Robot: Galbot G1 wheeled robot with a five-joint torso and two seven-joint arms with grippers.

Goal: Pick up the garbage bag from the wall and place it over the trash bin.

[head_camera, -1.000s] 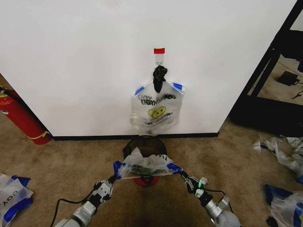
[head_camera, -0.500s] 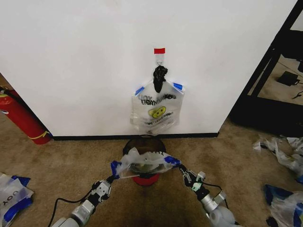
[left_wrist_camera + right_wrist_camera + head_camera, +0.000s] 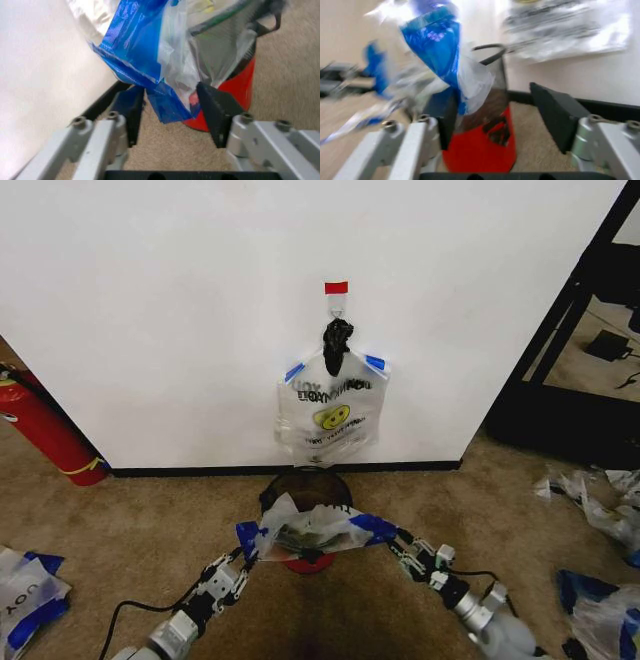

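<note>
The garbage bag will spread across the trash bin when the robot pulls the bag's handle (image 3: 248,536) toward the wall, because slack film (image 3: 311,533) is bunched up at the front of the trash bin.
The garbage bag (image 3: 310,528) lies draped across the top of the trash bin (image 3: 305,485), its blue handles sticking out to both sides. My left gripper (image 3: 240,565) is at the left handle. In the left wrist view it (image 3: 167,101) is open, with the blue handle (image 3: 145,48) hanging loose between the jaws and the bin (image 3: 225,48) just behind. My right gripper (image 3: 405,548) is at the right handle. The right wrist view shows it (image 3: 492,101) wide open, the blue handle (image 3: 437,45) beside one finger. On the wall (image 3: 150,310) a like bag (image 3: 330,415) hangs from a hook under red tape (image 3: 336,287).
A black knotted lump (image 3: 337,335) tops the hanging bag. A red fire extinguisher (image 3: 45,425) leans at the left wall. Loose bags lie on the carpet at left (image 3: 25,595) and right (image 3: 600,505). A black frame (image 3: 570,310) stands at right.
My right arm has swung out to the right and drawn back a little from the bin. The bag's right handle has spread farther right. The left gripper has barely moved.
</note>
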